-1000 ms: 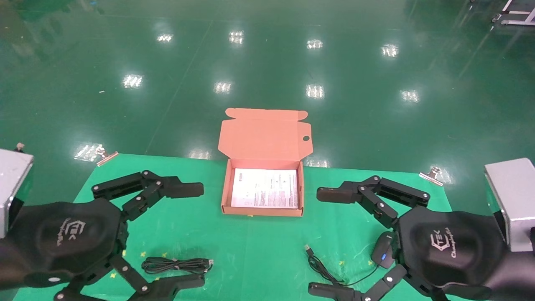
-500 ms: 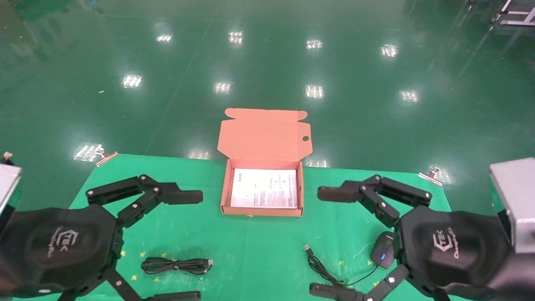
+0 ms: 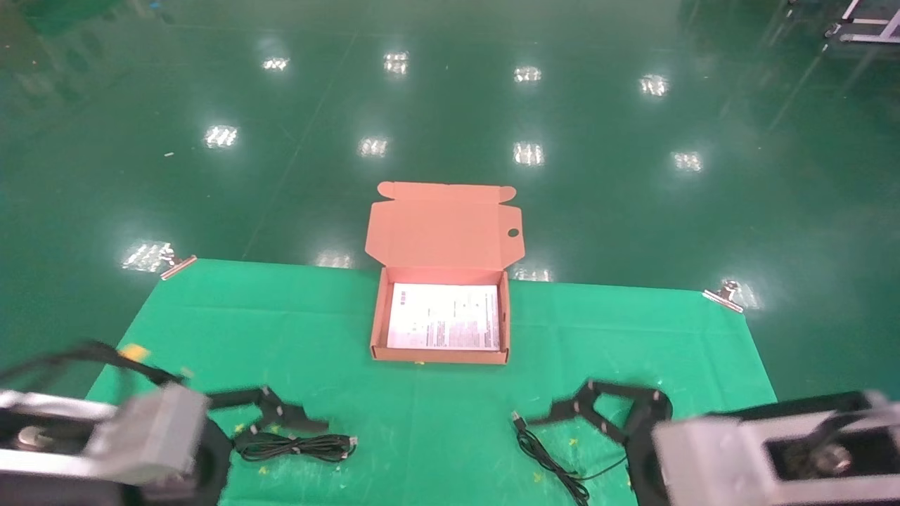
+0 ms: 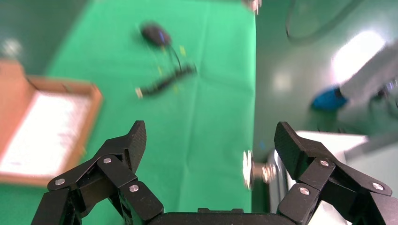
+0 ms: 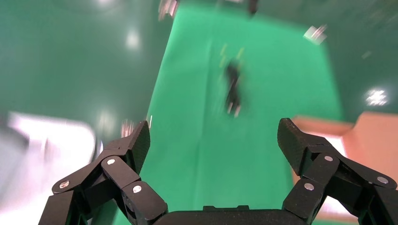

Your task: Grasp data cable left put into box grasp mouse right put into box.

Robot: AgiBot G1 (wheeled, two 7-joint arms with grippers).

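Note:
I see a loose piece of cord (image 3: 607, 469) going from the looped cord (image 3: 548, 459) toward the mouse, so I expect the mouse to hang down below when I lift the looped cord.
The salmon-orange box (image 3: 377, 323) stands open at the table's far middle, with a white printed sheet inside; it also shows in the left wrist view (image 4: 96, 96) and the right wrist view (image 5: 375, 126). The data cable (image 3: 295, 446) lies bundled at the near left, blurred in the right wrist view (image 5: 232, 86). The mouse (image 4: 155, 33) lies at the near right with its cord (image 3: 548, 457) beside it; in the head view my right arm hides the mouse. My left gripper (image 3: 281, 420) is open and empty just left of the cable. My right gripper (image 3: 590, 413) is open and empty over the mouse area.
A green cloth (image 3: 422, 400) covers the table and is held by metal clips at the far corners (image 3: 176, 266) (image 3: 724, 295). Shiny green floor lies beyond. The grey wrist housings of both arms fill the near corners.
Both arms have drawn back toward the near edge and turned, so their grey housings now face me. Both grippers stay open. The cable, mouse cord and box have not moved.

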